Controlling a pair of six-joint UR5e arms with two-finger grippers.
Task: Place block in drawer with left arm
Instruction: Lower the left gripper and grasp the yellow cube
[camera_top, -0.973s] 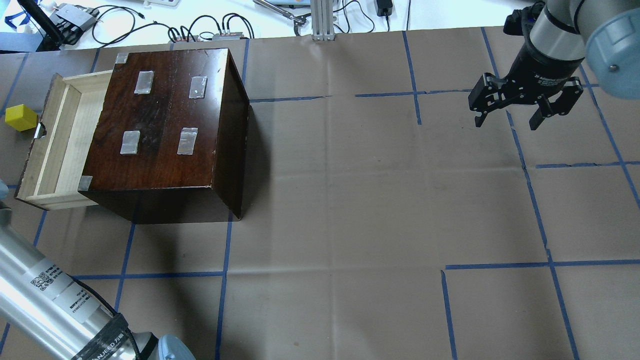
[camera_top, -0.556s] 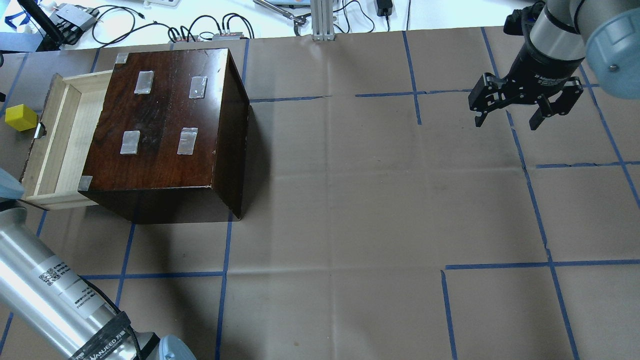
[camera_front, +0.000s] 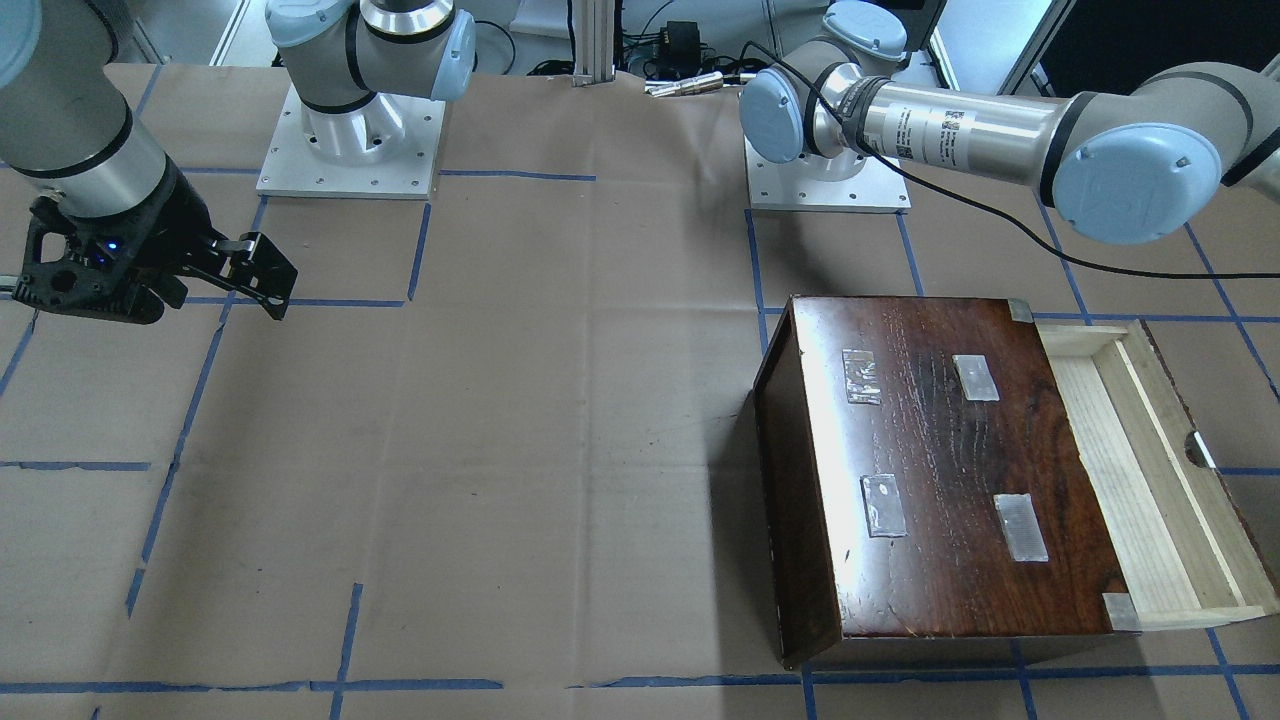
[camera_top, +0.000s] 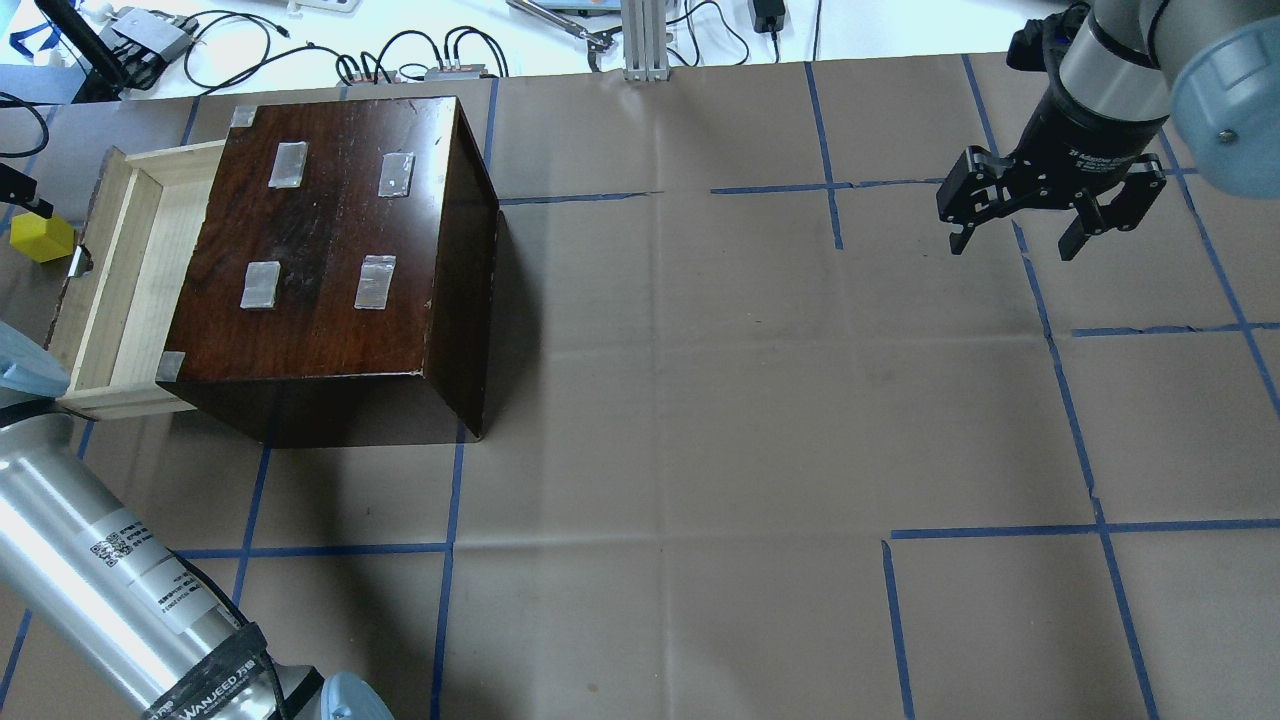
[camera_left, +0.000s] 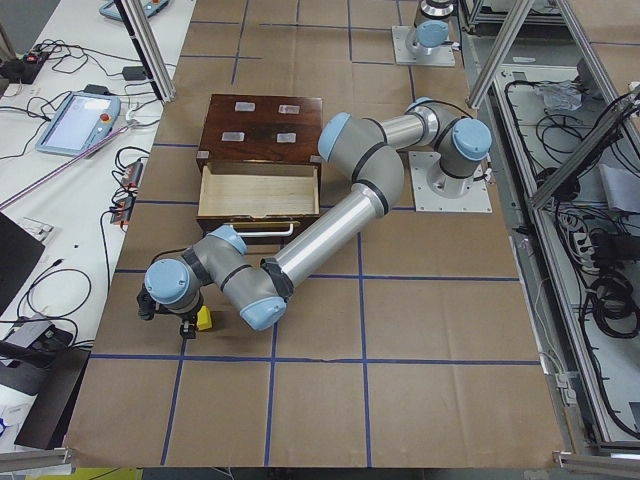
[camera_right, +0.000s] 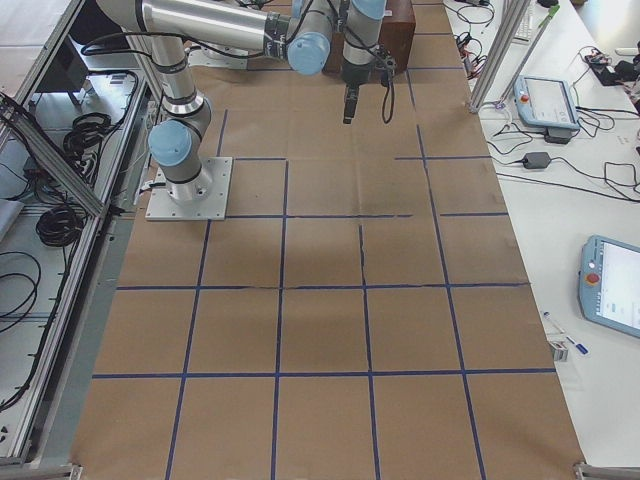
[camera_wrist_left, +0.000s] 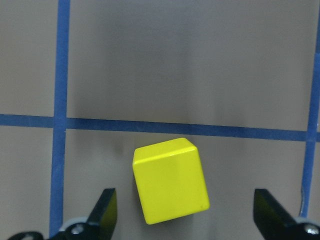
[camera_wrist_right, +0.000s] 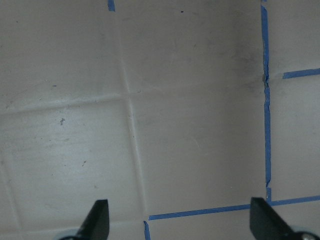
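Note:
The yellow block's slanted side (camera_wrist_left: 139, 194) sits crooked to the left gripper's fingers, so the block will turn square between them when the robot grips and lifts it.
The yellow block (camera_wrist_left: 170, 181) lies on the brown paper just outside the drawer's notched front. It also shows at the left edge of the overhead view (camera_top: 40, 240) and in the exterior left view (camera_left: 204, 319). My left gripper (camera_wrist_left: 186, 212) is open and hangs over the block, one finger on each side, touching nothing. The pale wood drawer (camera_top: 110, 280) is pulled out of the dark brown box (camera_top: 330, 250) and holds nothing that I can see. It also shows in the front-facing view (camera_front: 1150, 470). My right gripper (camera_top: 1014, 247) is open and empty, far off over bare paper.
Cables and small devices (camera_top: 400, 50) and an aluminium post (camera_top: 645, 40) line the table's far edge. My left forearm (camera_top: 110, 570) crosses the near left corner. Blue tape lines grid the paper. A teach pendant (camera_left: 75, 120) lies on the side bench.
My left forearm has swung further into the overhead view. A black part of the left gripper now shows at the left edge, above the block. The right arm, block and drawer have not moved.

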